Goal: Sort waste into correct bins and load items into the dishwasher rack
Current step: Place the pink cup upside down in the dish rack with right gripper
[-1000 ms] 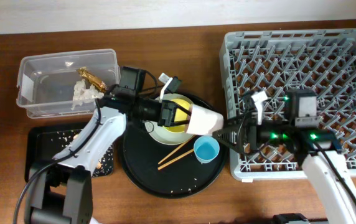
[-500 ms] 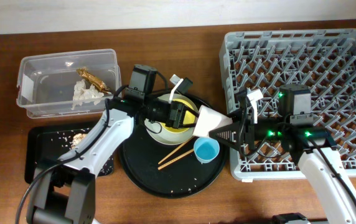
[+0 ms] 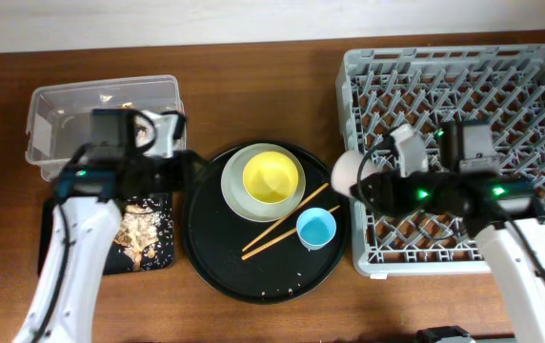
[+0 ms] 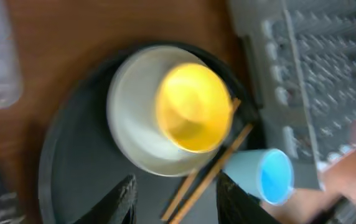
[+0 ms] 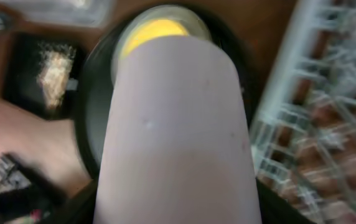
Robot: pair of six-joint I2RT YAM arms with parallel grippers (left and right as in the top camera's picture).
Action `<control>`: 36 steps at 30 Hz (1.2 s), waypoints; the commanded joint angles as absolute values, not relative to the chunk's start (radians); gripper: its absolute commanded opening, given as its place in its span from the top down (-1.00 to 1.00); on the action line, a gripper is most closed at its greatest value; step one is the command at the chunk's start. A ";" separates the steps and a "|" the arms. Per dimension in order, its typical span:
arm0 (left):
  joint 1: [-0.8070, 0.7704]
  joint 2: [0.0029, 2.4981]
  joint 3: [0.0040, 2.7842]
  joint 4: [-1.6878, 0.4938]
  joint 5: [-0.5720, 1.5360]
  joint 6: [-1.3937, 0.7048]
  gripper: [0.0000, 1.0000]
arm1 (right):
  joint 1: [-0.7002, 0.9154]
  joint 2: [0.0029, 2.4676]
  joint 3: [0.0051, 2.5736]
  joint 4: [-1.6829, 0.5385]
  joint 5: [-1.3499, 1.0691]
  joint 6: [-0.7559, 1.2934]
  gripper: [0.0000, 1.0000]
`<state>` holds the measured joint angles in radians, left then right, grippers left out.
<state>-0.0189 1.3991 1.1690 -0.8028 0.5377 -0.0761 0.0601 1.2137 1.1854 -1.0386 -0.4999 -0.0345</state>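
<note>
The blue cup [image 3: 316, 229] is standing with its opening up, so next my left gripper turns it over and hands its base to my right gripper for the grey dishwasher rack [image 3: 401, 234].
My right gripper [image 3: 368, 186] is shut on the pink cup [image 3: 345, 171], held on its side at the left edge of the grey dishwasher rack [image 3: 501, 86]. The cup [image 5: 178, 124] fills the right wrist view. My left gripper [image 3: 185, 170] is open and empty, at the left rim of the round tray; its fingers [image 4: 181, 205] hang over the tray. The yellow bowl [image 3: 271, 177] sits in the grey plate [image 3: 234, 195]. The chopsticks [image 3: 287, 224] and blue cup [image 3: 316, 229] lie beside them. Food scraps [image 3: 139, 229] lie in the shallow black tray [image 3: 111, 262].
The plate, bowl, chopsticks and blue cup rest on a large round black tray [image 3: 215, 257]. The clear box [image 3: 63, 105] stands at the back left; my left arm hides most of its contents. The rack fills the right side.
My left gripper let go of the pink cup and swung back left to the tray's rim. My right gripper took the cup and drew it right to the rack's edge.
</note>
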 commanded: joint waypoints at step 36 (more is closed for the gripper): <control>-0.267 1.362 1.169 -0.784 0.421 -0.025 0.07 | -0.204 1.485 1.509 -1.390 -0.158 0.059 -0.86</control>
